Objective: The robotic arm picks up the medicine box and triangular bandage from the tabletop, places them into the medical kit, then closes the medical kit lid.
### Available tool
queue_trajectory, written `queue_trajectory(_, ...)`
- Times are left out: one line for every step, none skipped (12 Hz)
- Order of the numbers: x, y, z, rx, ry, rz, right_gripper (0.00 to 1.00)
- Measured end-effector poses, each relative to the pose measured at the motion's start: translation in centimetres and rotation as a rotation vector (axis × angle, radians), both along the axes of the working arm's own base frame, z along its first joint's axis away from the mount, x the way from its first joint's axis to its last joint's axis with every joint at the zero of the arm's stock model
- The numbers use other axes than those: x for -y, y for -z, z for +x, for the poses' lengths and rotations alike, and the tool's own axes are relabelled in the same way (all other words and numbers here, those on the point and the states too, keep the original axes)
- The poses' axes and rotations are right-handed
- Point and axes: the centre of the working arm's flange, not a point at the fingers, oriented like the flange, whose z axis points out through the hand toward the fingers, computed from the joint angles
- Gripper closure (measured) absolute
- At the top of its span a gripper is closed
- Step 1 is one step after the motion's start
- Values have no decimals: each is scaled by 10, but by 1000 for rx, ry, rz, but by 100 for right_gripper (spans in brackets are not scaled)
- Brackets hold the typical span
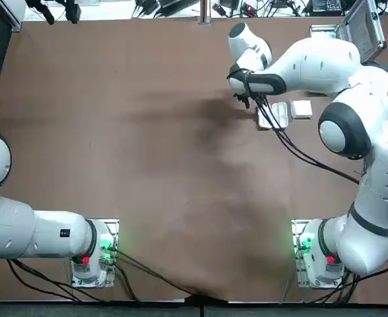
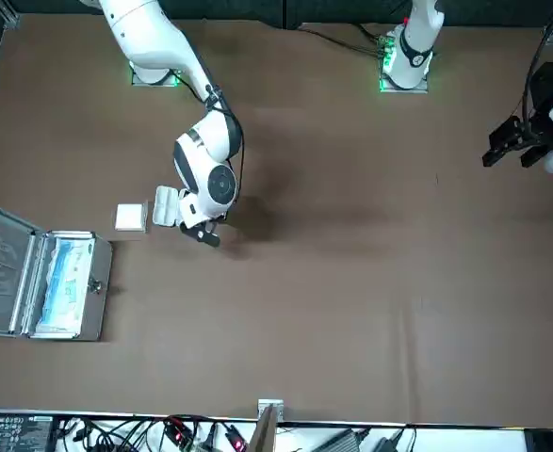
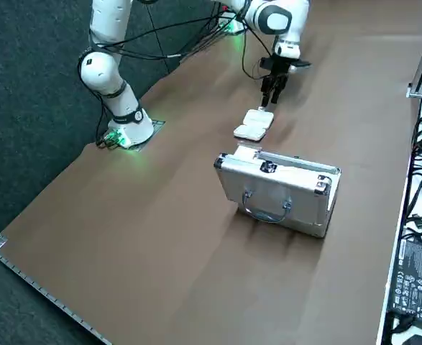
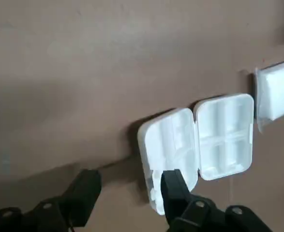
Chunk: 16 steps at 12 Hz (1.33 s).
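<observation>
I expect the farther half (image 2: pixel 166 206) to come along, still open, when I lift the nearer half, because the medicine box lies spread along its hinge seam (image 4: pixel 196 142).
The medicine box (image 4: pixel 214 140) is a white hinged case lying open in two rounded halves with small compartments. It also shows on the table as the medicine box (image 1: pixel 276 113) (image 2: pixel 166 205) (image 3: pixel 254 124). My right gripper (image 4: pixel 127 193) is open low over the table at the box's edge, and one fingertip (image 4: pixel 173 186) overlaps the nearer half. The gripper (image 1: pixel 243 98) (image 2: pixel 208 235) (image 3: pixel 270 93) holds nothing. The triangular bandage (image 4: pixel 277 92) (image 1: pixel 301 109) (image 2: pixel 130 217), a small white wrapped packet, lies just beyond the box. The medical kit (image 2: pixel 102 282) (image 3: pixel 297 208) stands open with its lid (image 2: pixel 3 268) (image 1: pixel 364 25) raised.
The kit's grey inside holds a light blue and white printed pack (image 2: pixel 64 273). The brown table (image 1: pixel 147 165) runs wide on the gripper's other side. Cables and electronics (image 2: pixel 210 435) line the table's far edge. My right arm's black cables (image 1: pixel 293 142) trail over the box.
</observation>
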Motion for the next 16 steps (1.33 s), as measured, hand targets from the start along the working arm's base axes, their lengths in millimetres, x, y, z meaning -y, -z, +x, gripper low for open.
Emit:
queue_trajectory(3, 6, -4, -9, 1, -6, 22)
queue_trajectory(5, 11, -7, -14, 2, -9, 27)
queue_trajectory(7, 15, -10, -18, 3, -12, 27)
queue_trajectory(9, 18, -12, -22, 3, -14, 28)
queue_trajectory(13, 21, -13, -28, 7, -21, 41)
queue_trajectory(14, 21, -13, -27, 10, -22, 47)
queue_trajectory(15, 20, -12, -26, 12, -22, 47)
queue_trajectory(16, 18, -12, -25, 13, -23, 56)
queue_trajectory(16, 17, -13, -28, 16, -27, 62)
queue_trajectory(17, 15, -13, -31, 17, -30, 63)
queue_trajectory(17, 13, -13, -31, 19, -31, 73)
queue_trajectory(17, 11, -13, -30, 21, -32, 86)
queue_trajectory(17, 11, -13, -30, 22, -33, 87)
queue_trajectory(18, 10, -13, -31, 22, -34, 90)
queue_trajectory(18, 10, -14, -33, 24, -36, 99)
queue_trajectory(18, 9, -14, -35, 25, -39, 99)
